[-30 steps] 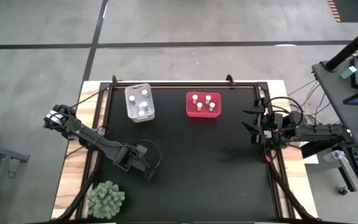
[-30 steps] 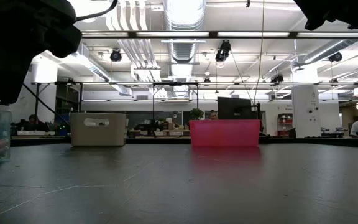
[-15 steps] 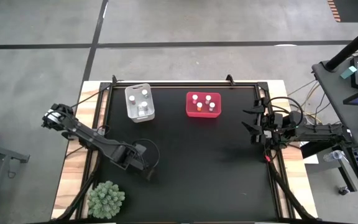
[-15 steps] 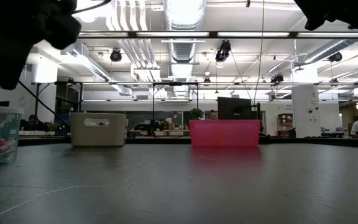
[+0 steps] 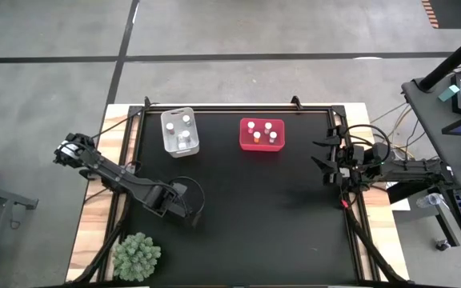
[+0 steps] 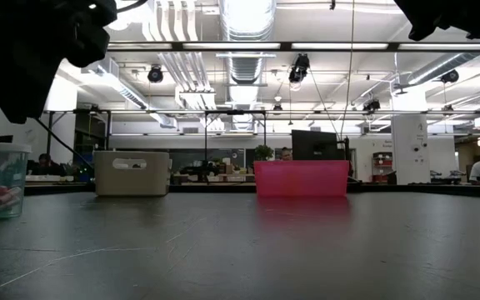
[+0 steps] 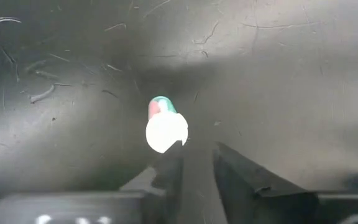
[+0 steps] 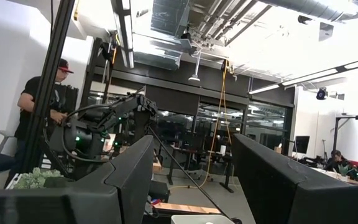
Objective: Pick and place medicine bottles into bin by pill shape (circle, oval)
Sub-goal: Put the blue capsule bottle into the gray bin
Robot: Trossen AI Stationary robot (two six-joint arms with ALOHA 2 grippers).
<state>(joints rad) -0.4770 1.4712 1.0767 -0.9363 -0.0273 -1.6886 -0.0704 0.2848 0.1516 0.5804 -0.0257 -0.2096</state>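
Note:
The bottle's white cap point(image 7: 166, 130) is outside the narrow gap between my left gripper's fingers. Next, I open the fingers wider and move over the cap point(image 6: 11, 148) before I close them.
One medicine bottle point(image 6: 7, 180), clear with a pale cap and pink pills inside, stands upright on its base on the black mat at the near left. In the left wrist view its white cap point(image 7: 165, 132) shows just past one fingertip. My left gripper point(image 7: 199, 155) hangs right above it point(image 6: 23, 58), pointing down, fingers a little apart, with a gap over the cap. In the high view the arm point(image 5: 192, 222) hides the bottle. The whitish-clear bin point(image 5: 180, 132) and the red bin point(image 5: 262, 134) at the far side hold white-capped bottles. My right gripper point(image 5: 324, 156) waits open at the right edge.
A green spiky plant point(image 5: 137, 256) sits at the near left corner, close to my left arm. The black mat point(image 5: 262, 216) lies bare between the bins and the near edge. A person point(image 8: 39, 106) stands in the room beyond the table.
My left gripper has risen off the bottle's top. The bottle, whose cap was hidden under the gripper, now stands free on the mat with its cap showing, shifted slightly along the table.

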